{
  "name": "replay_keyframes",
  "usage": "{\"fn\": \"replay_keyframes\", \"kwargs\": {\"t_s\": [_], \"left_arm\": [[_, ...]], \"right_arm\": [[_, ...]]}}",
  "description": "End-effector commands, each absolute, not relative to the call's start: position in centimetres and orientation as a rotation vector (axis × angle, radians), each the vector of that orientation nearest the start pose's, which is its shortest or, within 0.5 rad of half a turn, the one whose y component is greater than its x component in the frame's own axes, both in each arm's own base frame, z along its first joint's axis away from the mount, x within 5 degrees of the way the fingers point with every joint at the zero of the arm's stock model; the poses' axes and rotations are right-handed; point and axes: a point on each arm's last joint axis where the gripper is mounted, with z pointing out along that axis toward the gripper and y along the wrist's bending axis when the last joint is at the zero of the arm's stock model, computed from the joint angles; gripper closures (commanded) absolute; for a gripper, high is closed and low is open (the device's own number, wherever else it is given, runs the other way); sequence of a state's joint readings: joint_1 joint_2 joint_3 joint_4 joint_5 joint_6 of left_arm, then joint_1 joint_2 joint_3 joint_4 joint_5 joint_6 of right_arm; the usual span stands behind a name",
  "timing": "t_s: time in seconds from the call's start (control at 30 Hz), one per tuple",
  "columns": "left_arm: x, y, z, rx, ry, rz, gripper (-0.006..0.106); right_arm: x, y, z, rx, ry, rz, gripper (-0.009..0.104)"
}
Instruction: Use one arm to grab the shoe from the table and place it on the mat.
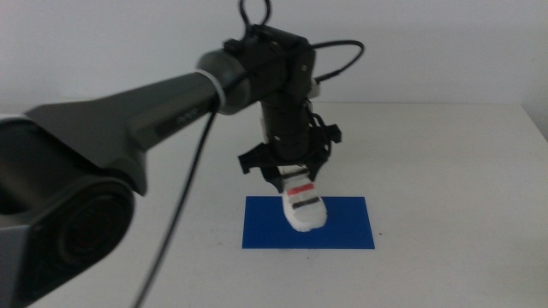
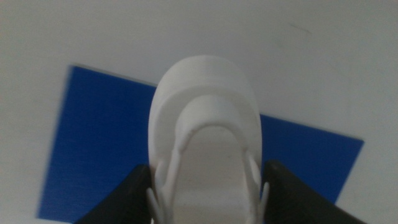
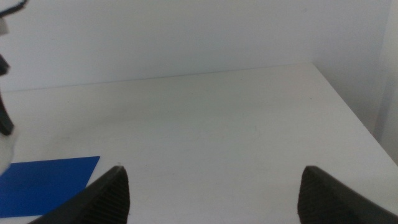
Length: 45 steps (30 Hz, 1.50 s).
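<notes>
The white shoe (image 1: 305, 212) is pointing crossways over the dark blue mat, so my left gripper should turn the shoe to line up with the mat's long edge (image 1: 308, 248) before it lowers the shoe.
The left arm (image 1: 128, 128) reaches in from the left, and its gripper (image 1: 291, 175) is shut on the heel end of the white shoe (image 1: 304, 208) with dark grey and red straps. The shoe is held about level over the middle of the dark blue mat (image 1: 347, 227), its toe pointing to the front. In the left wrist view the shoe (image 2: 205, 137) fills the space between the two dark jaws of the left gripper (image 2: 208, 202), with the mat (image 2: 93, 143) beneath it. The right gripper (image 3: 214, 199) is open and empty, away from the mat (image 3: 43, 180).
The white table (image 1: 445, 162) stretches around the mat on all sides. The table's far edge and right edge (image 3: 348, 106) show in the right wrist view. A black cable (image 1: 184, 205) hangs from the left arm.
</notes>
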State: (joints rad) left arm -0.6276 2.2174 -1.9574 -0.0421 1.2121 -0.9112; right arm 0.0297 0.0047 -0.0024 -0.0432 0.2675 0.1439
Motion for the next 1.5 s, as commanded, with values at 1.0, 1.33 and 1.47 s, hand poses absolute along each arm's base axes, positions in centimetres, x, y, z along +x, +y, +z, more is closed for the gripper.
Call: {"fn": "replay_keyframes", "kwargs": {"t_s": [1.0, 1.33, 1.47], "left_arm": [[36.3, -30.5, 20.3, 2.101, 2.089, -0.114, 0.1], [36.6, -30.9, 17.4, 2.099, 2.179, -0.134, 0.08], [36.5, -30.9, 17.3, 2.11, 2.167, -0.142, 0.038]], "right_arm": [[5.5, 0.0, 19.0, 0.063, 1.744, 0.078, 0.016], [5.5, 0.0, 19.0, 0.063, 1.744, 0.078, 0.016], [5.5, 0.0, 19.0, 0.063, 1.744, 0.078, 0.016]]}}
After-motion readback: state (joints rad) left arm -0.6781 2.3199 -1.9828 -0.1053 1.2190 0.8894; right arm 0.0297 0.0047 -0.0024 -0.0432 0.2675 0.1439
